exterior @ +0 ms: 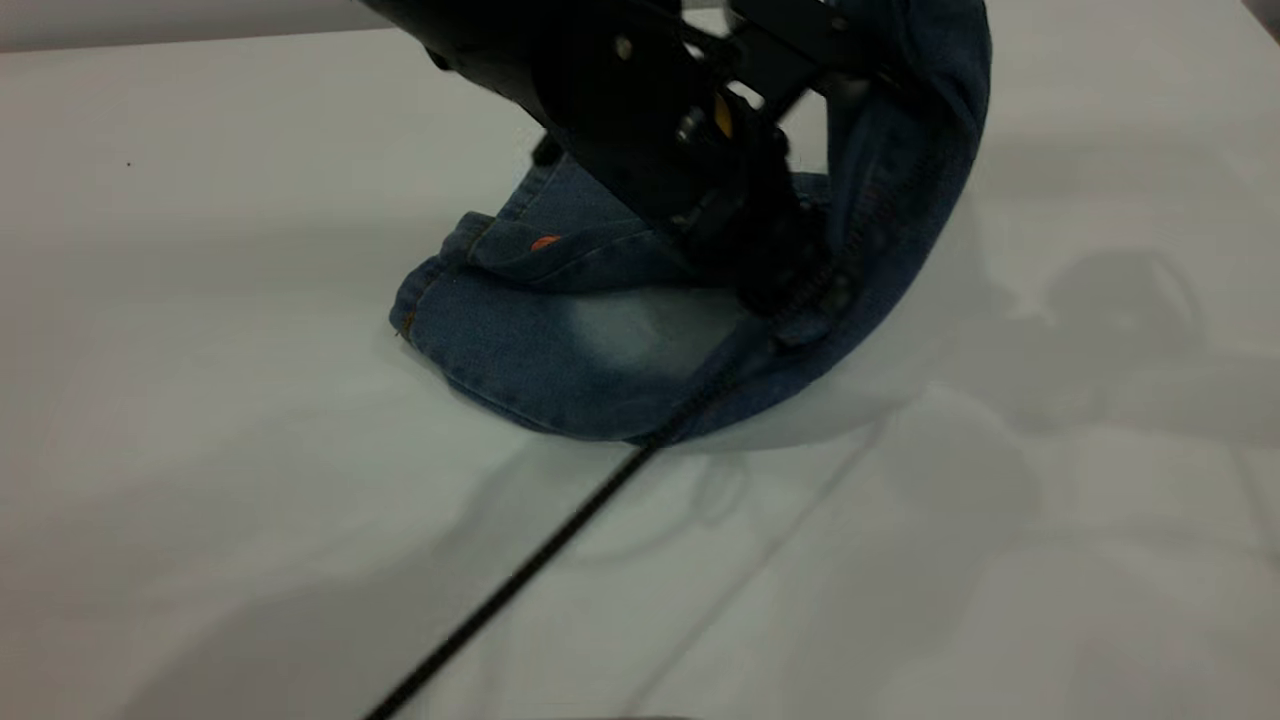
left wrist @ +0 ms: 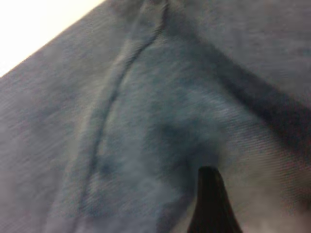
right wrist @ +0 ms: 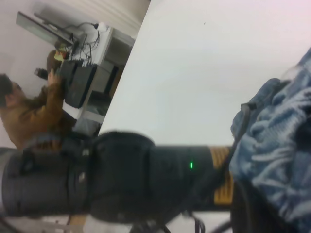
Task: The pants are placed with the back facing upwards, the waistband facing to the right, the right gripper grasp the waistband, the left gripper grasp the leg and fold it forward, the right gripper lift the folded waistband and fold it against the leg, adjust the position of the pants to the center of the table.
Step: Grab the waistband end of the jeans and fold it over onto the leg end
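The robot's left gripper is over the leg (exterior: 642, 330) where the waistband has to land, so the robot should move its left gripper out of the way before its right gripper folds the waistband over.
The blue denim pants (exterior: 560, 360) lie at the middle of the white table (exterior: 200, 300), folded lengthwise. An orange bit of print (exterior: 545, 243) peeks from the leg (exterior: 600, 262) under the fold. The right-hand part of the pants arches up off the table. At its top the ruched waistband (right wrist: 277, 141) hangs from my right gripper (exterior: 850, 75), which is shut on it. My left arm slants down from the upper left, and its gripper (exterior: 790, 290) presses on the denim near the foot of the arch. Denim (left wrist: 146, 121) fills the left wrist view.
A black cable (exterior: 520, 580) runs from the pants' near edge towards the table's front. In the right wrist view my left arm (right wrist: 121, 179) crosses close by. Beyond the table's edge are a person (right wrist: 29, 116) and a desk with equipment (right wrist: 82, 73).
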Action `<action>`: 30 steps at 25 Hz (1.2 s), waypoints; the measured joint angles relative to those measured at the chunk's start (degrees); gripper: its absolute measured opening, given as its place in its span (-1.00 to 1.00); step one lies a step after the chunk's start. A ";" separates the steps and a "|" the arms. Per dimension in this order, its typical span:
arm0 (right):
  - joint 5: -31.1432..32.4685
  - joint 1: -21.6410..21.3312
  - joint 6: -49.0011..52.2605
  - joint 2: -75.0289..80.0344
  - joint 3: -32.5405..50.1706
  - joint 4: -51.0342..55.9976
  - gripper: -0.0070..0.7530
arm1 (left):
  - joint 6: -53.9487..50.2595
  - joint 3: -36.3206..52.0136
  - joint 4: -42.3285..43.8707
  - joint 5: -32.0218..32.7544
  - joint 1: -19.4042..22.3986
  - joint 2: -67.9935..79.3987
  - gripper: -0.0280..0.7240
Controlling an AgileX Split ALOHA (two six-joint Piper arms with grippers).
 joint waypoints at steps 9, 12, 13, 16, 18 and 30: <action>0.40 0.00 -0.05 -3.19 0.00 0.45 -0.80 | -0.05 1.84 0.00 4.12 3.72 0.97 0.25; 0.60 0.00 -0.12 -3.59 0.00 1.02 -0.80 | -0.05 1.90 0.06 2.13 1.93 1.47 0.25; 0.62 0.00 -0.12 -3.59 0.00 0.96 -0.80 | -0.05 1.90 0.06 1.64 1.40 1.47 0.25; 0.67 0.00 -0.12 -3.59 0.00 0.83 -0.80 | 0.00 2.10 0.06 2.07 1.45 0.29 0.25; 0.67 0.00 -0.12 -3.59 0.00 0.89 -0.80 | 0.00 2.26 0.06 3.20 3.54 -2.10 0.25; -16.39 15.38 -5.05 -2.87 0.00 4.63 -0.80 | 0.00 2.32 0.06 11.15 18.23 -28.51 0.25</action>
